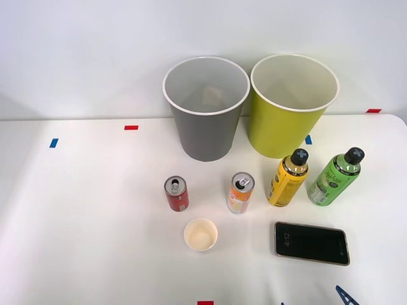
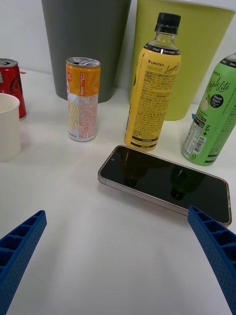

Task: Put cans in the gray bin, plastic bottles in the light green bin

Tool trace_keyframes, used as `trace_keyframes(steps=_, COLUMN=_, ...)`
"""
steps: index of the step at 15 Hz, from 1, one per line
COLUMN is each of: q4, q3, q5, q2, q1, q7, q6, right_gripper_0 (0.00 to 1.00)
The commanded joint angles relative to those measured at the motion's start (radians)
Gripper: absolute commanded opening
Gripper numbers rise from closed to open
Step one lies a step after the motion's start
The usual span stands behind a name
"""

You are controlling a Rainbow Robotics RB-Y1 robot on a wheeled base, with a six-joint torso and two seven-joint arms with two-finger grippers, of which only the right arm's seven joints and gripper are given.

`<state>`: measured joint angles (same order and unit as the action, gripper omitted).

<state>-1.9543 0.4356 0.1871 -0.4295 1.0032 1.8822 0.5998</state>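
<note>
I expect the green bottle [image 1: 336, 177] to sink below the bin's rim, with the bottle's black cap on top, when I drop it in. The deep light green bin [image 1: 284, 121] gets narrower toward the bottom.
On the white table stand a short red can [image 1: 177, 194] [image 2: 10, 83] and a taller orange-and-white can [image 1: 240, 193] [image 2: 82, 98]. To their right are a yellow bottle [image 1: 287, 178] [image 2: 151, 93] and a green bottle [image 1: 334, 177] [image 2: 211, 118], both upright with black caps. Behind them stand the gray bin [image 1: 205, 136] [image 2: 86, 44] and the light green bin [image 1: 280, 130] [image 2: 201, 44], side by side. My right gripper [image 2: 118, 266] is open low over the table's near edge, in front of the bottles, with nothing between its blue fingers [image 2: 19, 246]. One blue fingertip [image 1: 345, 295] pokes in at the front view's bottom right.
A black smartphone [image 1: 311, 243] [image 2: 164, 179] lies flat between my gripper and the bottles. A cream paper cup [image 1: 201, 234] [image 2: 9, 125] stands in front of the cans. Red and blue tape marks dot the table. A white wall rises behind the bins.
</note>
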Motion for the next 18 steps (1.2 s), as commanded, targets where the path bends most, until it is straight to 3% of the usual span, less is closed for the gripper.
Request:
trace_keyframes(steps=1, q4=0.0, q3=0.0, q5=0.0, q2=0.0, q1=0.0, q7=0.0, q6=0.0, right_gripper_0=1.0)
trace_keyframes(steps=18, q4=0.0, q3=0.0, q5=0.0, q2=0.0, q1=0.0, q7=0.0, q6=0.0, right_gripper_0=1.0)
